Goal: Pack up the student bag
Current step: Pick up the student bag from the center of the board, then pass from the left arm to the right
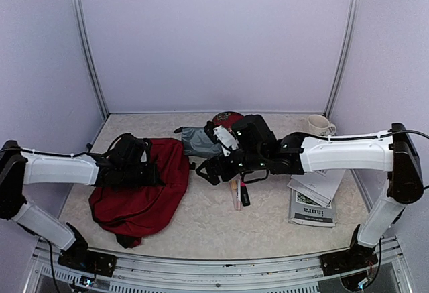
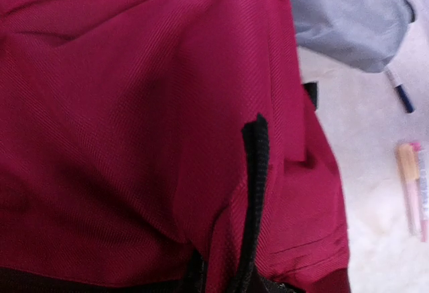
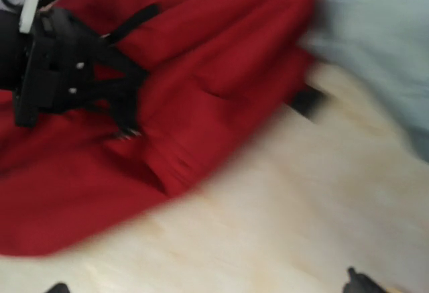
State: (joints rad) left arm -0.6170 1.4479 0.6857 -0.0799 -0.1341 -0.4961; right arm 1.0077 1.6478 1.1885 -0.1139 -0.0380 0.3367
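The student bag is lying flat, and only my left gripper has hold of it. I should set it upright and grip its side with my right gripper before packing.
The student bag, a dark red backpack with black straps, lies flat at the left of the table. My left gripper rests on its top and looks shut on a fold of its fabric. In the left wrist view the red cloth fills most of the frame, bunched toward the bottom beside a black zip strip, with the grey pouch, table and pens at the right; my own fingers are hidden. My right gripper is open and empty just right of the bag's edge, above the bare table. The blurred right wrist view shows the bag and the left gripper on it.
A grey zip pouch lies behind the right gripper, with a round red thing beyond it. Pens and a dark marker lie mid-table. Papers and a magazine lie right, and a mug stands back right.
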